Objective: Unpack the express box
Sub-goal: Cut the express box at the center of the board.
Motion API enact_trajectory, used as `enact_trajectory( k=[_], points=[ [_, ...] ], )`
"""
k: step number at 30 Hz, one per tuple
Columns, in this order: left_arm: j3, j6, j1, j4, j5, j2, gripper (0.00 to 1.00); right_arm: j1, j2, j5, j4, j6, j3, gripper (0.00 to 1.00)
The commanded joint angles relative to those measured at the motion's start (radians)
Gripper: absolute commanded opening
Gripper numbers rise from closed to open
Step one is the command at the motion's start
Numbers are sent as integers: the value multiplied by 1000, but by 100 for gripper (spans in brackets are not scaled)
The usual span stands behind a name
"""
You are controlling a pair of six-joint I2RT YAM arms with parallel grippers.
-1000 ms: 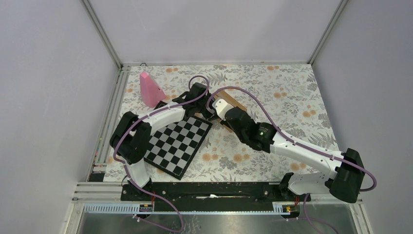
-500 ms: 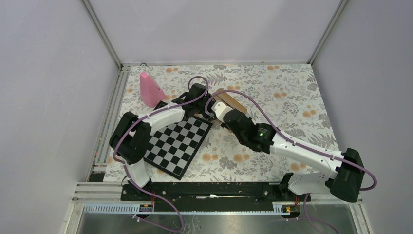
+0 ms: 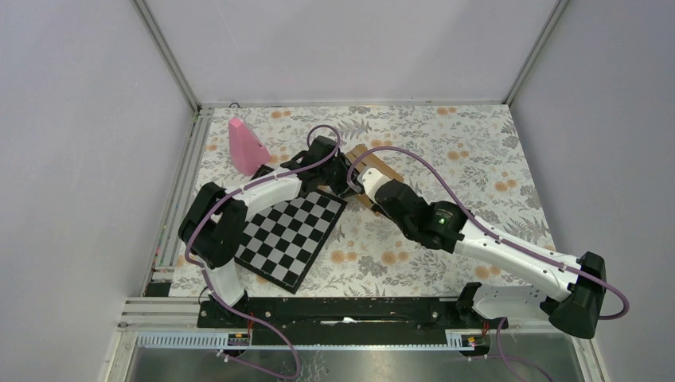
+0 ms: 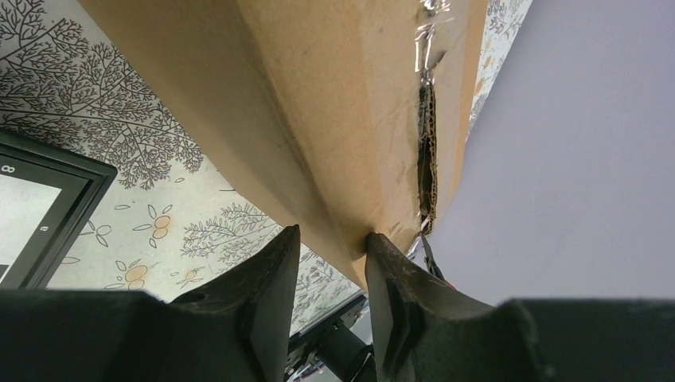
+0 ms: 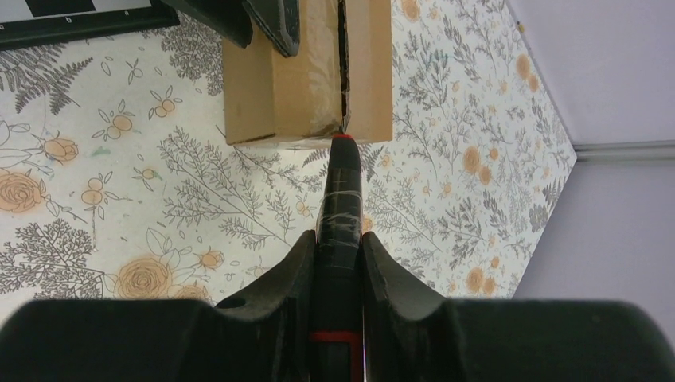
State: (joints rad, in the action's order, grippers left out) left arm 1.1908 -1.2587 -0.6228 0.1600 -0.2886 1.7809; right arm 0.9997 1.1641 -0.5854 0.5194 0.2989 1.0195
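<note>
Next, my right gripper pulls back and aims the cutter at the box's end side point(image 5: 301, 144), because the cutter's tip is at the near end of the slit seam point(image 5: 343, 128).
The express box point(image 3: 380, 165), a small brown carton, lies on the flowered cloth beyond the chessboard. My left gripper point(image 3: 341, 169) is open against its left edge. In the left wrist view the fingers point(image 4: 330, 239) stand apart, one against the cardboard, and torn tape shows along an opened seam point(image 4: 426, 159). My right gripper point(image 5: 336, 239) is shut on a black cutter point(image 5: 338, 191) with a red tip. That tip touches the near end of the slit seam in the box's top point(image 5: 271, 87). From above, the right gripper point(image 3: 368, 181) sits just in front of the box.
A black-and-white chessboard point(image 3: 294, 231) lies under the left forearm, close to the box. A pink cone point(image 3: 245, 145) stands at the back left. Grey walls close off three sides, and purple cables loop over both arms above the box.
The right arm's elbow and shoulder have swung to the right, and its wrist has shifted slightly right at the box. The left arm has not moved.
</note>
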Motion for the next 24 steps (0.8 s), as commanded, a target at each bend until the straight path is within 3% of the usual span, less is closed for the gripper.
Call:
enact_trajectory(
  k=[1, 9, 13, 18, 24],
  points=[
    [-46, 20, 26, 167, 137, 48, 37, 2, -25, 0, 111, -55, 37, 0],
    [-26, 51, 26, 164, 126, 45, 39, 3, -130, -80, 137, -145, 36, 0],
    [-2, 90, 23, 163, 115, 32, 47, -47, -154, -183, 124, -349, 46, 0],
    [25, 137, 20, 150, 93, 2, 58, -431, -260, 249, -46, -643, -103, 0],
    [40, 178, 16, 122, 47, -34, 69, -629, -296, 471, -134, -873, -199, 0]
  ],
)
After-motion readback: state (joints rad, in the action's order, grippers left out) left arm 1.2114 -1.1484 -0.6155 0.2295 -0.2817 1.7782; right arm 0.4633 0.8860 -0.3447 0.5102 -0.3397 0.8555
